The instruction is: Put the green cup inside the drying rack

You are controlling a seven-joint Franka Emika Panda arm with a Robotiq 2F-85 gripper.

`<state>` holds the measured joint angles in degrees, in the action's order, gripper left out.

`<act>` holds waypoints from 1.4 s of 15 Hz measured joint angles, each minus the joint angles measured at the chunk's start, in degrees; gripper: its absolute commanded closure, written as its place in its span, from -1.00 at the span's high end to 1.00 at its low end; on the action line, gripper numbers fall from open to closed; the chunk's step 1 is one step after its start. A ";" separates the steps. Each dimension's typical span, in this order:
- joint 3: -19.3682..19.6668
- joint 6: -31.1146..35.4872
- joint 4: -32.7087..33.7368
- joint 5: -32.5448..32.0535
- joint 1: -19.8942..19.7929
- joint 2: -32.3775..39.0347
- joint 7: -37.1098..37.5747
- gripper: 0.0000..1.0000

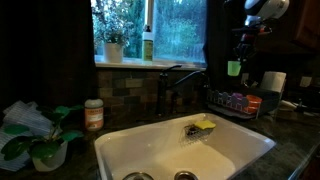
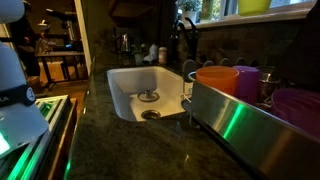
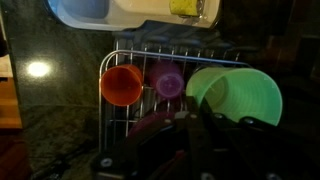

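Observation:
The green cup (image 3: 246, 97) is hanging past the purple cup, so the robot's gripper should move it back and lower it onto the open wires (image 3: 115, 128) next to the orange cup.
My gripper (image 1: 237, 52) is shut on the small bright green cup (image 1: 234, 68) and holds it in the air above the silver wire drying rack (image 1: 236, 102). In the wrist view the green cup (image 3: 236, 94) is tilted, with its open mouth facing the camera. It sits at the tips of my dark fingers (image 3: 200, 122), over the right part of the rack (image 3: 110, 110). The rack also shows in an exterior view (image 2: 240, 120), where the green cup and gripper are in view.
An orange cup (image 3: 121, 85) and a purple cup (image 3: 167, 80) lie in the rack. The white sink (image 1: 180, 150) with a yellow-green sponge (image 1: 204, 126) is beside it. A faucet (image 1: 172, 80), a green bottle (image 1: 148, 45) and a potted plant (image 1: 40, 140) stand nearby.

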<state>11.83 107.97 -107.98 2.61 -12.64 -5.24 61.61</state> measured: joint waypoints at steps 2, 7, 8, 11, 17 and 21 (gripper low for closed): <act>2.04 -0.58 -0.41 0.08 -2.00 1.20 1.15 -0.98; 7.54 5.39 -0.59 3.46 -7.06 5.01 3.01 -0.98; 8.09 7.13 0.02 4.13 -7.58 6.05 3.58 -0.98; 8.33 7.42 3.51 4.61 -7.88 9.48 4.75 -0.98; 6.71 -9.24 6.86 -1.58 -4.73 10.15 9.31 -0.98; 6.26 -11.45 3.34 -5.11 -3.90 8.51 17.80 -0.98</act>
<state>18.10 96.52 -104.64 -2.50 -16.53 3.27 79.42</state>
